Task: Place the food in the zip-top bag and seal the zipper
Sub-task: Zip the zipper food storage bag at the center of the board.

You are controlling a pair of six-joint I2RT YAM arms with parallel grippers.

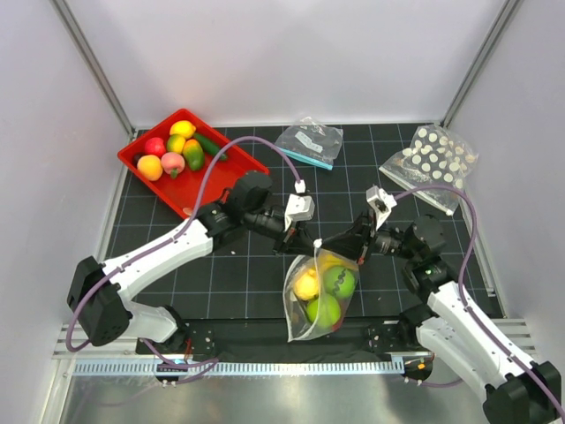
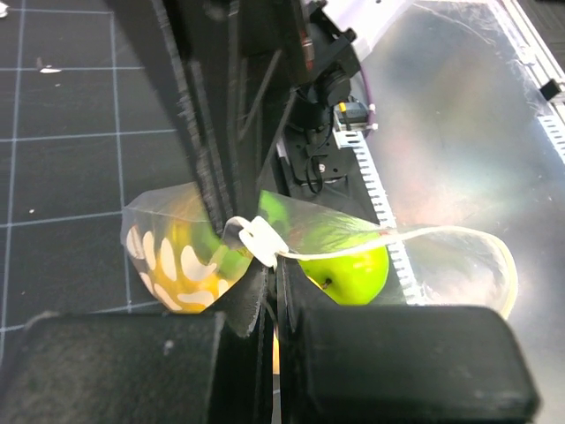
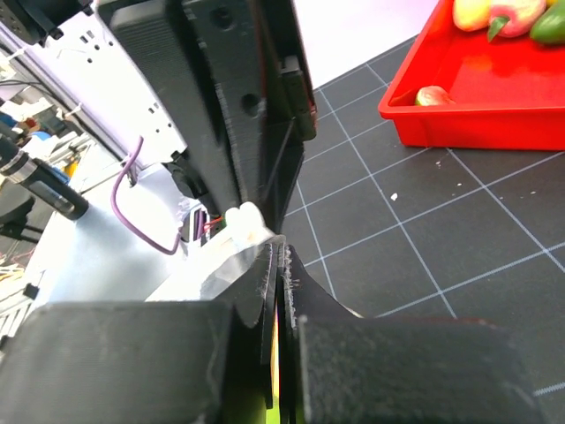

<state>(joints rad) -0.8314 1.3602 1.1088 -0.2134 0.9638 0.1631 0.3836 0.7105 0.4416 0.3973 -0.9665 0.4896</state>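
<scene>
I should hold the bag at the tab (image 2: 263,240) with my left gripper while my right gripper opens to take a new grip, because my left gripper is pinching the zipper (image 2: 274,261) below the white tab.
The zip-top bag (image 1: 320,291) hangs off the mat between my two grippers, its white dots showing in the left wrist view (image 2: 163,261). It holds food: a yellow fruit (image 1: 307,284) and two green round fruits (image 1: 339,281). My left gripper (image 1: 305,240) is shut on the zipper (image 1: 318,245) beside a small white tab (image 2: 259,238). My right gripper (image 1: 335,240) is shut on the same rim from the right, fingertip to fingertip with the left. In the right wrist view its jaws (image 3: 279,252) pinch the clear plastic. More food (image 1: 177,150) lies in the red tray.
The red tray (image 1: 231,181) sits at the back left. A clear undotted bag with a teal strip (image 1: 311,141) lies at the back middle. Another white-dotted bag (image 1: 430,159) lies at the back right. The metal front ledge (image 1: 265,397) is below the hanging bag.
</scene>
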